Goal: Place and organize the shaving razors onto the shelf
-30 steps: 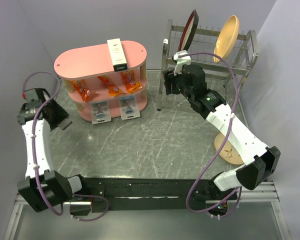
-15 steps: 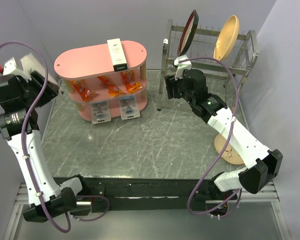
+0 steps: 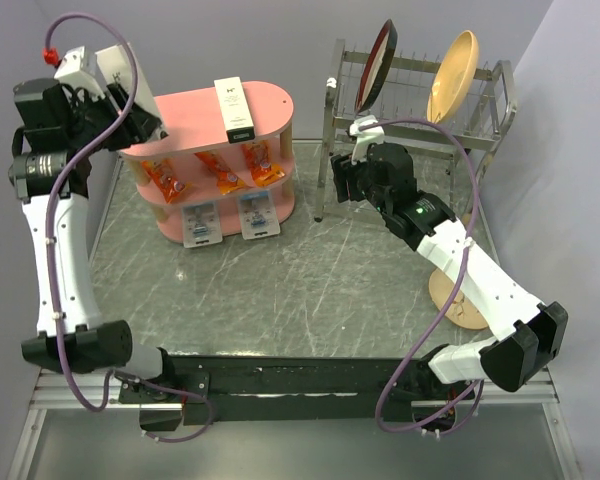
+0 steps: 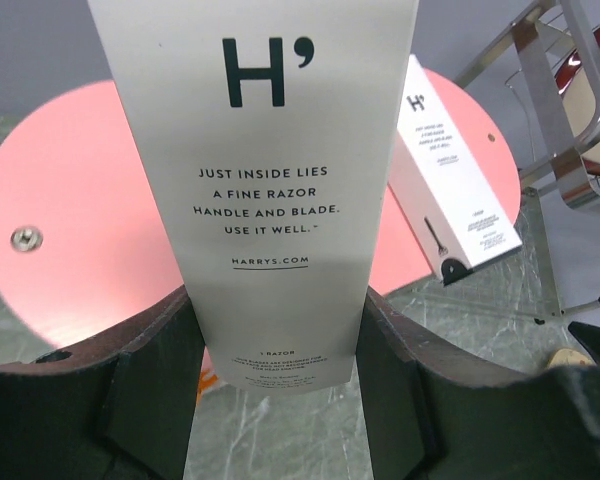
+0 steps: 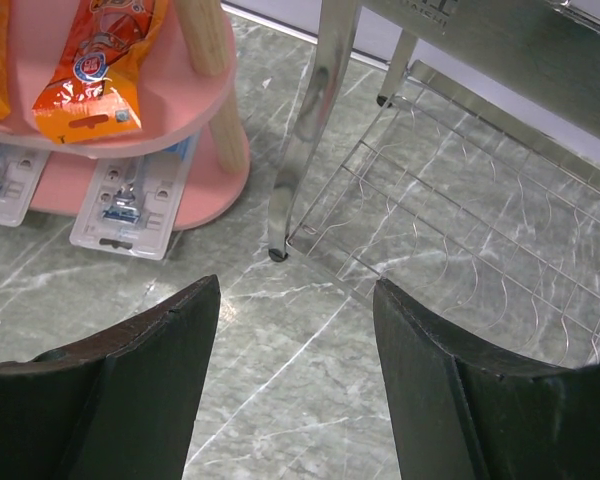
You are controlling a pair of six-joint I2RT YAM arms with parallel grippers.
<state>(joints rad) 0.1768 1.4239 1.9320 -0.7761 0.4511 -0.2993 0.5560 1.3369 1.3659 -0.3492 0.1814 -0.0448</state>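
The white box in the left gripper (image 3: 122, 70) sits at an angle to the second box, so the robot should turn it straight with that box before lowering it onto the shelf top (image 3: 176, 118).
Two shaving razors in clear blister packs (image 3: 199, 222) (image 3: 259, 213) lie side by side on the bottom tier of the pink shelf (image 3: 185, 115). The right wrist view shows one pack (image 5: 128, 200) fully and the other (image 5: 0, 175) at the left edge. My left gripper (image 3: 130, 120) is shut on a tall white box (image 4: 270, 190) printed "H'" and "1 razor". It holds the box above the left end of the shelf top (image 4: 90, 200). A second such box (image 3: 234, 108) lies on the shelf top. My right gripper (image 5: 295, 330) is open and empty, well above the table right of the shelf.
Several orange snack packets (image 3: 210, 170) fill the middle tier. A metal dish rack (image 3: 420, 130) stands right of the shelf, holding a dark red plate (image 3: 377, 62) and a tan plate (image 3: 453, 75). Its leg (image 5: 300, 130) is close ahead of my right gripper. A tan dish (image 3: 460, 295) lies at the right.
My left arm has swung up from the table's left edge and across to the shelf's top left end, carrying the white box. The right arm has barely moved.
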